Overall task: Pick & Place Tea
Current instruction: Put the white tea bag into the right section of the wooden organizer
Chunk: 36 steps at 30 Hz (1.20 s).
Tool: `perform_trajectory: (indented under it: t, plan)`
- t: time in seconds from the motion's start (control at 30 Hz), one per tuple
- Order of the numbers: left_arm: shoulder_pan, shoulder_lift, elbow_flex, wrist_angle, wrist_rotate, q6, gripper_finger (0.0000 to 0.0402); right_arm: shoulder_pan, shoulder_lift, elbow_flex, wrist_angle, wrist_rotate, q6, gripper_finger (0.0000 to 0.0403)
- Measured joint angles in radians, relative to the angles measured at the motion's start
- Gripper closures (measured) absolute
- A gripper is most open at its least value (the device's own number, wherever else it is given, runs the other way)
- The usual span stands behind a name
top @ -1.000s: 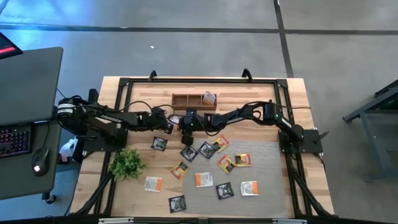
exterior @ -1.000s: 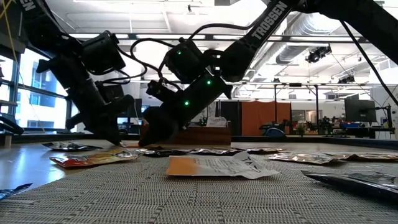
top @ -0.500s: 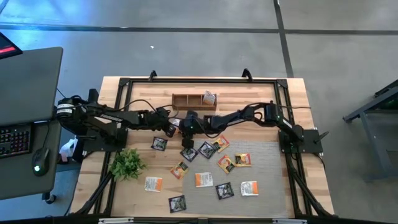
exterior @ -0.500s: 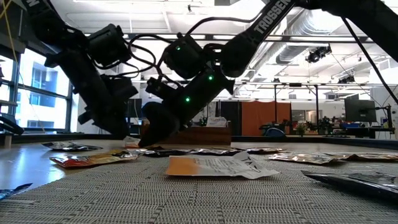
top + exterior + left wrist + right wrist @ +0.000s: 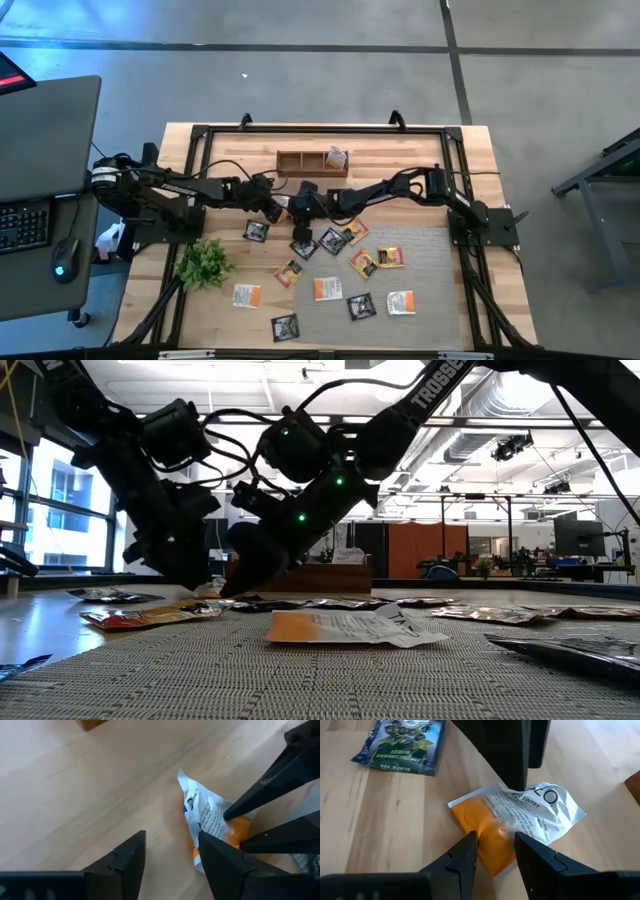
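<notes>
The sachet's white end (image 5: 206,810) is mostly outside the open fingers of my left gripper. I should move those fingers around that white end before I take the sachet from my right gripper.
A white-and-orange tea sachet (image 5: 286,203) sits on the bare wood in front of the wooden box, between my two grippers. My right gripper (image 5: 494,840) comes from the table's right and is shut on the sachet's orange end. My left gripper (image 5: 171,837) comes from the left and stands open at the sachet's crumpled white end (image 5: 202,807). In the high view the left gripper (image 5: 274,207) and the right gripper (image 5: 298,207) nearly meet. Several other tea sachets lie spread nearer the front. My left gripper has one fingertip (image 5: 517,782) right at the sachet's white end; I cannot tell whether it touches. My right gripper pinches the sachet's orange end (image 5: 496,827) between its two fingers. They slant down from the table's right. The sachet stays low over the wood, its white end (image 5: 547,807) bent upward.
A wooden compartment box (image 5: 300,160) with one sachet (image 5: 337,157) in it stands behind the grippers. A green plant (image 5: 205,263) is at the near left. Sachets lie on the grey mat (image 5: 430,300) and the wood, one dark one (image 5: 402,742) close by.
My left gripper has opened, let go of the white-and-orange sachet and risen a little. My right gripper has kept its hold on the sachet, which stays at the same spot.
</notes>
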Motion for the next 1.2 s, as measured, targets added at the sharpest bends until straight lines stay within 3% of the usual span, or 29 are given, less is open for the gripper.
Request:
perform_trajectory:
  t: [0.43,0.67,0.93,1.07,1.2]
  plan:
    - [0.000,-0.019,0.001,0.036,0.020,0.003,0.0220,0.028,-0.005,0.003,-0.057,-0.042,0.021,0.0272]
    - [0.000,-0.019,0.000,0.017,0.160,-0.096,0.0220,0.030,-0.002,0.001,-0.020,-0.028,0.020,0.0272]
    - [0.000,-0.019,0.000,-0.035,0.140,-0.109,0.0221,0.029,-0.002,0.001,-0.020,-0.021,0.019,0.0272]
    - [0.000,-0.005,0.000,-0.027,0.165,-0.109,0.0250,0.029,0.000,0.000,-0.011,0.015,0.012,0.0272]
    - [0.000,0.002,0.000,-0.017,0.179,-0.063,0.0313,0.029,0.002,-0.001,0.011,0.029,-0.022,0.0272]
